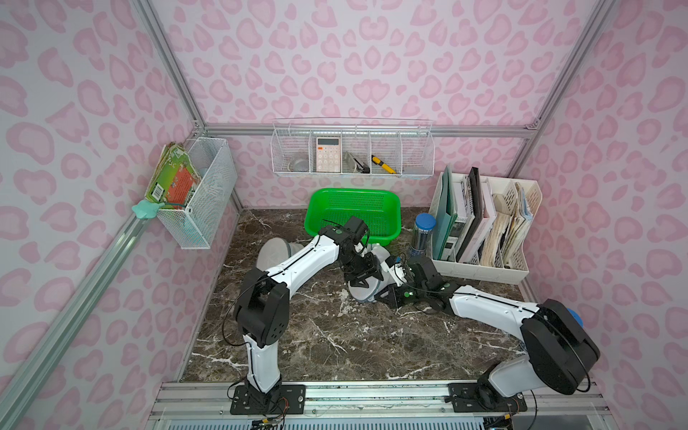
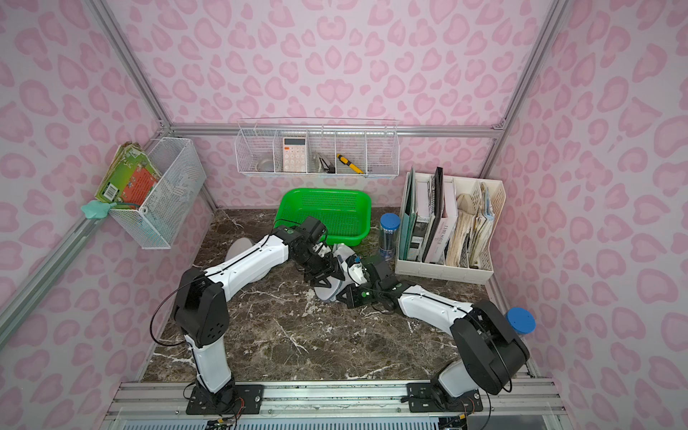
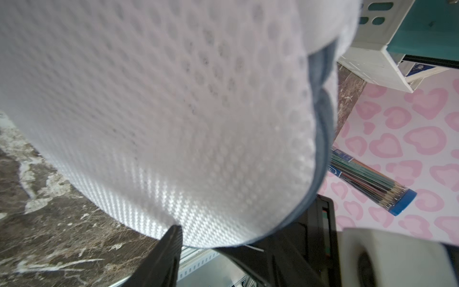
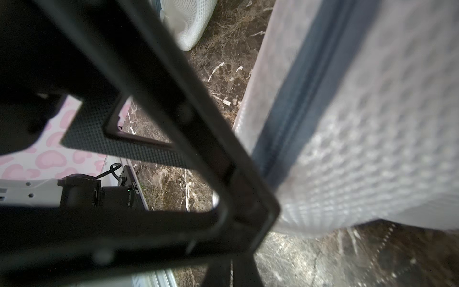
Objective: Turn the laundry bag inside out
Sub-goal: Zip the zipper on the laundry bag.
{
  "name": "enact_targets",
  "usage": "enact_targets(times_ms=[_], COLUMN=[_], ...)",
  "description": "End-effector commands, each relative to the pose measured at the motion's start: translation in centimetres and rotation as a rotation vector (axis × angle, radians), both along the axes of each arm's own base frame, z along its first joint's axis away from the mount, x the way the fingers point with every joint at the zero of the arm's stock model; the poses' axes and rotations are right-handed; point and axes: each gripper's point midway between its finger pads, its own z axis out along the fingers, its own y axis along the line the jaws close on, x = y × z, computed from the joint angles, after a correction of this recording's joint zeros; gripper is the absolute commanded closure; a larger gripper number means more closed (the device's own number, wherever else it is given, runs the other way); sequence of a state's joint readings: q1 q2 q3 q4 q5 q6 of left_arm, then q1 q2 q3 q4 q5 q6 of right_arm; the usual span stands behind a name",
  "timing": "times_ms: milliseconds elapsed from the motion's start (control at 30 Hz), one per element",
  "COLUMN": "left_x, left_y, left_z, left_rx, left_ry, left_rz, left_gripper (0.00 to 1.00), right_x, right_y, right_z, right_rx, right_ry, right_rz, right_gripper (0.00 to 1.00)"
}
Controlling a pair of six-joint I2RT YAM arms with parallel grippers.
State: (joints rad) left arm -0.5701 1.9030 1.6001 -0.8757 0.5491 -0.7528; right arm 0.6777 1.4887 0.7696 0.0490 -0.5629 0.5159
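Observation:
The lower end of the zipper band is blocked by my left gripper, so that gripper should hold the band higher while my right gripper opens and grabs the zipper pull.
The laundry bag is white mesh with a grey-blue zipper band, bunched up mid-table between both arms in both top views. My left gripper reaches down onto it. In the left wrist view its jaws stand apart, with the bag's bulging mesh lying across the fingertips. My right gripper comes in from the right. Its fingers are shut and run up behind the left gripper's frame to the bag's lower edge. The bag hangs just off the table there.
A green basket sits behind the bag, and a blue-capped pencil tube and a white file organiser are at the back right. Another white mesh piece lies behind the left arm. Wire baskets hang on the walls.

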Motion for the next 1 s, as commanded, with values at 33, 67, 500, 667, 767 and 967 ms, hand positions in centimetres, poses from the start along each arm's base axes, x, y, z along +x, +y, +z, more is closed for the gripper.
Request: enact_targets(times_ms=[33,67,500,667,767,967], left_x=[0.7,0.8,2.9,4.7,5.6,6.0], left_y=[-0.1,-0.2,1.2,3.2,4.4,6.2], left_z=[-0.3,-0.3,1.6,3.8,4.6,5.3], left_rx=[0.013,0.011,-0.013,-0.114,-0.188,-0.24], left_ry=[-0.028,-0.032,-0.08,-0.075,-0.06,-0.052], left_rz=[-0.009,-0.009,0.102,0.249,0.335,0.419], left_gripper=[0.57,0.61,1.0,1.0,1.0,1.0], right_x=[-0.2,-0.3,-0.5,-1.1,-1.2,-1.5], right_y=[-0.1,-0.1,-1.6,-1.9,-2.0,-2.1], right_z=[-0.1,-0.1,-0.1,-0.8,-1.0,-1.1], right_rx=[-0.003,-0.003,0.02,0.013,0.013,0.015], right_ry=[-0.002,-0.001,0.023,0.041,0.046,0.049], right_rz=[0.012,0.012,-0.012,-0.01,-0.011,-0.003], right_gripper=[1.0,1.0,1.0,1.0,1.0,1.0])
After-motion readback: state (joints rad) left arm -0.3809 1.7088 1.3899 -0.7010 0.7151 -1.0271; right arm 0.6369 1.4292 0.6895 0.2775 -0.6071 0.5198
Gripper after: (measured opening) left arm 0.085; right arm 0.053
